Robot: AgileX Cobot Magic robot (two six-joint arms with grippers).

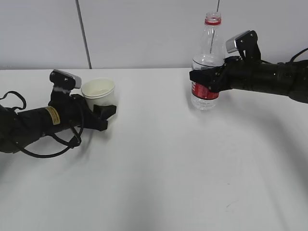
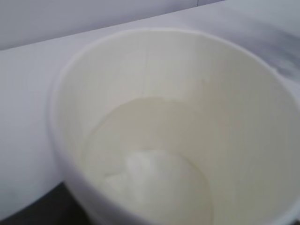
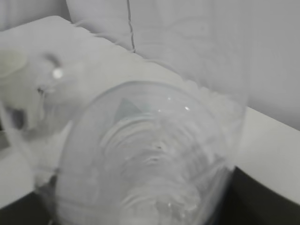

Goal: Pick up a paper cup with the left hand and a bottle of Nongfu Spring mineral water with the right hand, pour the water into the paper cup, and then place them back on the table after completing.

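Observation:
I should continue to lower the white paper cup [image 1: 98, 90] with my left gripper until its base rests on the table, because it is upright over clear white tabletop [image 1: 110, 124]. I will let go of it then.
A white paper cup [image 1: 98, 91] sits upright in my left gripper [image 1: 103, 109], the arm with the yellow sticker, low at the left of the table [image 1: 154, 163]. The jaws are shut around its lower half. The left wrist view looks down into the cup [image 2: 187, 117]; its pale inside shows a faint ring, and I cannot tell whether water is in it. My right gripper [image 1: 207, 79] is shut on the clear bottle [image 1: 209, 53], which has a red label, a red neck ring and no cap. The bottle is upright, partly full, its base at or just above the table. It fills the right wrist view [image 3: 145, 154].
A small dark scuff [image 1: 231, 205] marks the white tabletop near the front right. A grey wall with a vertical seam [image 1: 83, 33] stands behind the table. White tabletop lies between the two arms.

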